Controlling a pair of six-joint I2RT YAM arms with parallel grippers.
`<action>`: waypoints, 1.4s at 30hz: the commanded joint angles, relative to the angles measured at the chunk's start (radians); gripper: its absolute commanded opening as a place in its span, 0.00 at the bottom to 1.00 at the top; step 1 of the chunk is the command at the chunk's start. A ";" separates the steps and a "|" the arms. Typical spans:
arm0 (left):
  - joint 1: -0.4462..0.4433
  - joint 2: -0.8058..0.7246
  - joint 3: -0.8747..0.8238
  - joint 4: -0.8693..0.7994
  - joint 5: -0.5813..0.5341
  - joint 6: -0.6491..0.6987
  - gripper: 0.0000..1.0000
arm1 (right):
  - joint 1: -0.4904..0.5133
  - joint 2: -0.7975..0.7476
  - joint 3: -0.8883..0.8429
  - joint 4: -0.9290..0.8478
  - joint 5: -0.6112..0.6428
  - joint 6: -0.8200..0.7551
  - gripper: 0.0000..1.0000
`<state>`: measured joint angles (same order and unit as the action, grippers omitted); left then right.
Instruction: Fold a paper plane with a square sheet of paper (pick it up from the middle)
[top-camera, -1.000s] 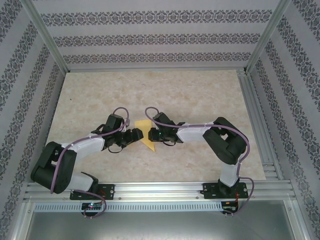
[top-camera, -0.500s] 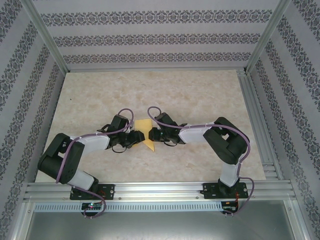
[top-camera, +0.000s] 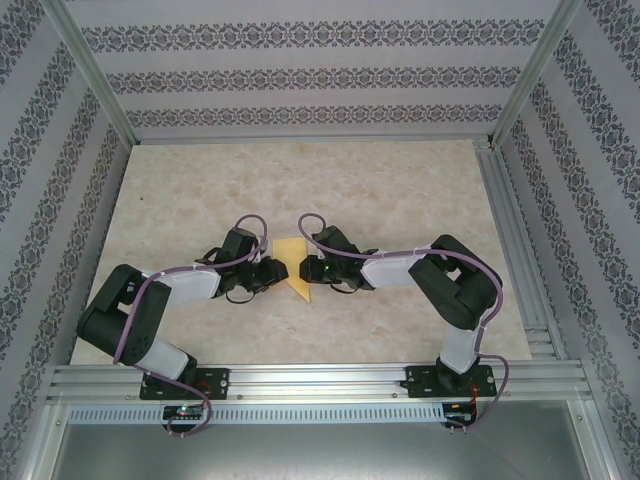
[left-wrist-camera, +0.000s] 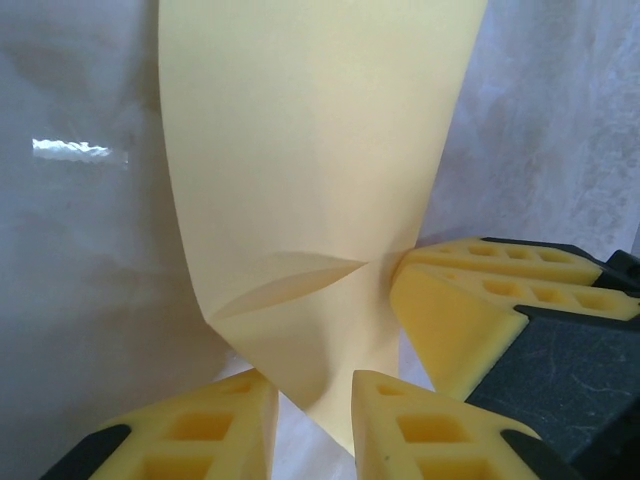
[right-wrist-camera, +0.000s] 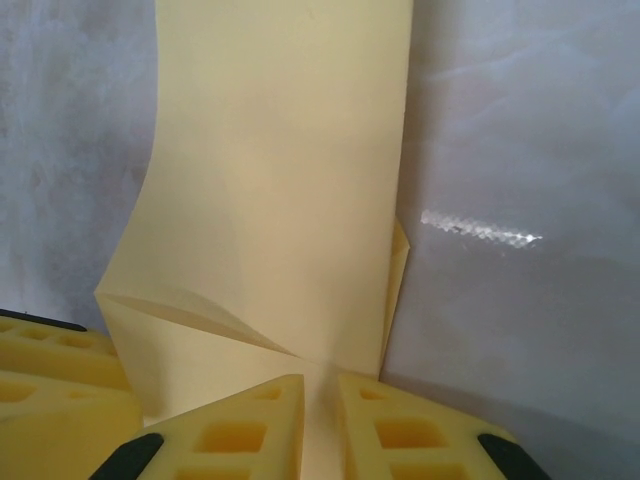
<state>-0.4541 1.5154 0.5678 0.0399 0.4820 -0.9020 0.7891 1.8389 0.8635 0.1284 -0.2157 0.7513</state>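
The paper's pointed end is loose while my right gripper pinches the paper's side. My left gripper should therefore hold the paper while my right gripper grabs that end.
The yellow-orange sheet of paper sits folded at the table's middle, between both grippers, its pointed end toward the arms. My right gripper is shut on the paper's fold, both pads pinching it. My left gripper reaches in from the left. In the left wrist view the paper's lower corner hangs between the left gripper's fingers. It lies against the right-hand finger, with a strip of table showing beside the other. A slanting crease crosses the sheet.
The pale marble-patterned table lies open behind the paper. Aluminium frame rails run along the right side and front edge. My right gripper's yellow fingers crowd the left wrist view's right side.
My left arm has slid right to the paper, and its jaws have narrowed around the paper's corner. The right gripper has kept its place.
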 joint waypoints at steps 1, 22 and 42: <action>-0.011 0.008 0.016 0.061 -0.014 -0.018 0.26 | -0.010 -0.022 -0.016 -0.002 -0.007 -0.029 0.17; -0.006 0.048 0.032 0.120 -0.078 -0.037 0.20 | -0.010 0.001 -0.045 0.014 0.010 -0.118 0.18; -0.087 -0.068 0.145 -0.208 -0.294 -0.065 0.00 | 0.073 -0.345 -0.183 0.137 0.344 -0.428 0.52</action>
<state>-0.5220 1.4727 0.6849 -0.0814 0.2649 -0.9417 0.8326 1.5169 0.7258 0.2092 0.0216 0.4343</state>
